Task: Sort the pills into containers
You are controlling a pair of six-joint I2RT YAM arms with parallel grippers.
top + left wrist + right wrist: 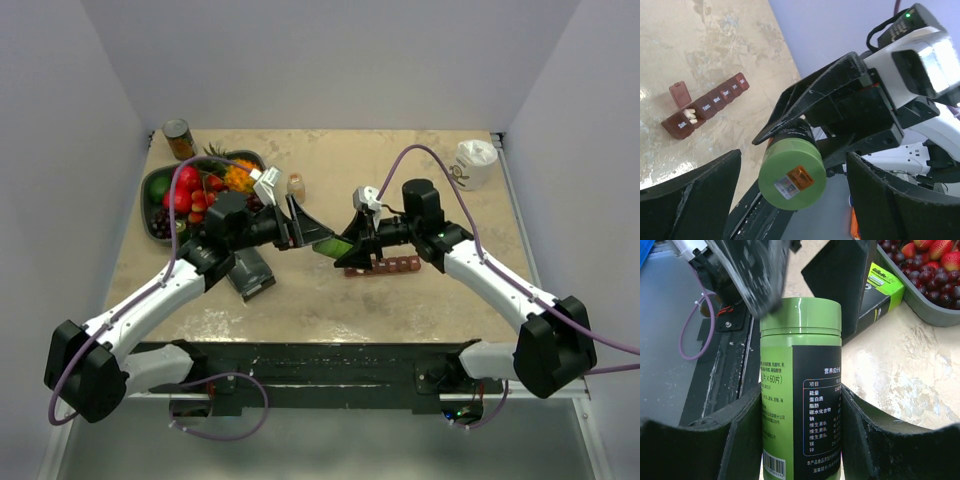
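Observation:
The pill bottle (333, 247) blocks my right gripper from the containers, so next I grip the bottle by the cap (792, 175) with my left gripper and put it beside the box.
A green pill bottle (800, 390) with a black label is held off the table, my right gripper (801, 396) shut on its body. Its green cap (792, 172) faces my left gripper (794, 159), whose fingers (690, 200) stand wide on either side of the cap with gaps showing. In the top view both grippers, left (318, 238) and right (350, 248), meet at the bottle (328, 246) over the table's middle. The containers (707, 106), a dark red strip, lie on the table (385, 266). The second lid (679, 93) from the end is up, with white pills (690, 116) inside.
A dark fruit tray (152, 190) sits at the back left with a can (178, 138) behind it. A small jar (296, 186) stands near the tray. A dark and green box (250, 272) lies under the left arm. A white cup (475, 163) is at the back right.

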